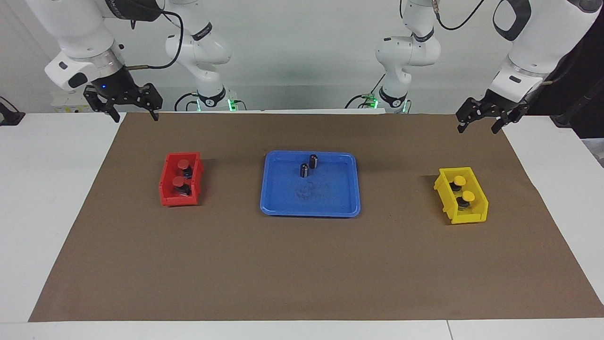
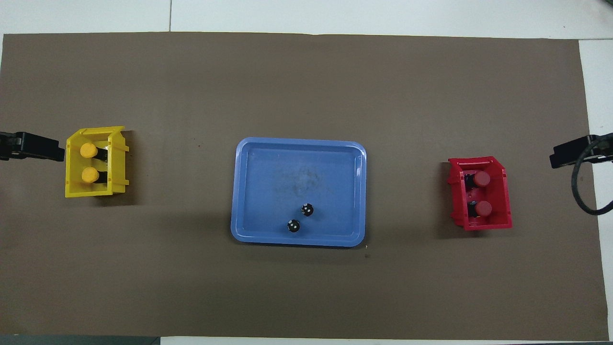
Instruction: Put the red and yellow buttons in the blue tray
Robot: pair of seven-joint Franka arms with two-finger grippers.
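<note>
The black base fits tightly against the red button's cap, so I expect the red button to come out in one piece when I lift it.
Two red buttons lie in a small red bin toward the right arm's end of the table. Two yellow buttons lie in a small yellow bin toward the left arm's end. The blue tray sits mid-table between the bins. My right gripper hangs open and empty over the brown mat's edge by its base. My left gripper hangs open and empty over the mat's edge by the yellow bin. Both arms wait, well apart.
Two dark capless cylinders stand upright in the tray's half nearer the robots. A brown mat covers most of the white table. A black cable loops by the right gripper.
</note>
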